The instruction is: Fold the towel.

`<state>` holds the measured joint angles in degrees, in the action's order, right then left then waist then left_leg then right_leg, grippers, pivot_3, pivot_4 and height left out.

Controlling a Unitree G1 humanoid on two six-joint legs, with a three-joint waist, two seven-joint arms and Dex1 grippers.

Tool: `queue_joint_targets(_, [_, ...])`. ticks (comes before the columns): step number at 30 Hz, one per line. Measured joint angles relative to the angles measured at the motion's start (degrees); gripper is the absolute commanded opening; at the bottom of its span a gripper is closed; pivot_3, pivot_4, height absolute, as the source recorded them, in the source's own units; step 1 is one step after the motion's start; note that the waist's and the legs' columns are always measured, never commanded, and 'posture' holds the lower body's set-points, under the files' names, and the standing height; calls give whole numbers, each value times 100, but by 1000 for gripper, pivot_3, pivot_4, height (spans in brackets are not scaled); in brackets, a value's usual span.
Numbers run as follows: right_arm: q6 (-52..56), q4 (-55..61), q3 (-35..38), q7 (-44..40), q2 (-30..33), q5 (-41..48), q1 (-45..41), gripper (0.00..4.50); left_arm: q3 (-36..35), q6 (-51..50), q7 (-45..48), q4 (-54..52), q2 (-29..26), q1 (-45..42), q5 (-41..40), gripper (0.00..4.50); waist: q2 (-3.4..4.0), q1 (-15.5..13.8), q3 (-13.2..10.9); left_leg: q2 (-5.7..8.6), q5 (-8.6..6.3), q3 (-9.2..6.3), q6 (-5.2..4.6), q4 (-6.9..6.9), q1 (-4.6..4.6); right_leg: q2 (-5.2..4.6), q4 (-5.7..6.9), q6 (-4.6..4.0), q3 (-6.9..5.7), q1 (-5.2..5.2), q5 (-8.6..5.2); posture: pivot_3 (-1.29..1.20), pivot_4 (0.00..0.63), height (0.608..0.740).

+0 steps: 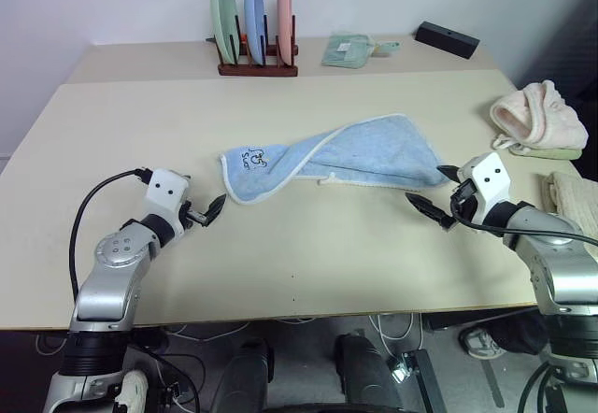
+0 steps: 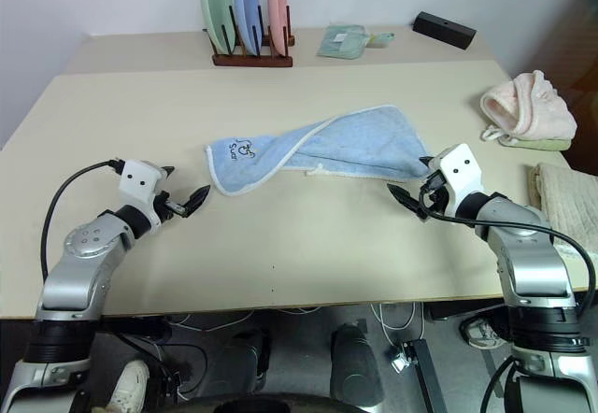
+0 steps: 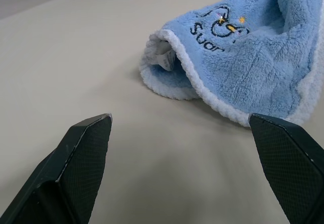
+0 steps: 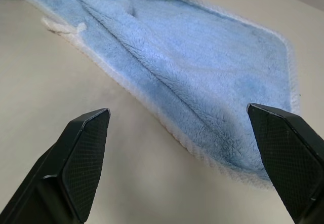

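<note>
My gripper will make the bunched light blue towel (image 1: 381, 155) fall wider and straighter when it lifts and swings the towel, because white trim (image 1: 313, 154) slants across it.
The light blue towel (image 1: 346, 156) lies loosely bunched in the middle of the beige table (image 1: 299, 263), its white-trimmed logo corner (image 3: 217, 29) pointing toward my left side. My left gripper (image 1: 213, 210) hovers just short of that corner, open and empty; the wrist view shows its two black fingers (image 3: 83, 153) spread wide in front of the folded-over edge. On the other side, my right gripper (image 1: 439, 196) is open at the towel's right end (image 4: 202, 77), with nothing between its fingers (image 4: 76, 158).
A wooden rack with three upright plates (image 1: 254, 21) stands at the back. A pale green dustpan (image 1: 348, 50) and a black box (image 1: 447, 39) lie beside it. A pink bundled towel (image 1: 537, 119) and a beige cloth (image 1: 575, 198) sit at the right edge.
</note>
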<state>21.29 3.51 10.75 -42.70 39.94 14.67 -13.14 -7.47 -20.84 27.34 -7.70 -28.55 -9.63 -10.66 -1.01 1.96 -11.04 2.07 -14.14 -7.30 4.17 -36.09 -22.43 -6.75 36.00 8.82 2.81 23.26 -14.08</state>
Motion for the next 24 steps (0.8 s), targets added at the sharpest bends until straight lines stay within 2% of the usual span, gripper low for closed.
queue_joint_targets(12, [-177,-305,141,-172,151,125,82,4444,-3,17,41,-13,-4,2,0,4433,0,-12,0,0,0,0,0,-2,0,0,0,0,0,-2,0,0,150,740])
queue_joint_targets(19, [-88,42,-188,124,-309,126,143,4444,15,12,278,-39,-58,-23,-37,4433,0,23,0,0,0,0,0,-1,1,0,0,0,0,-1,0,0,150,740])
queue_joint_targets(21, [35,202,-327,179,-445,148,141,4444,241,-22,485,-227,-45,-32,-128,4433,0,11,0,0,0,0,0,-1,0,0,0,0,0,-2,0,0,150,740])
queue_joint_targets(24, [285,543,-549,254,-658,241,158,4444,1101,-41,938,-608,-67,-159,-30,4433,0,-58,0,1,0,0,0,-3,-1,-1,-2,0,0,-4,0,0,150,740])
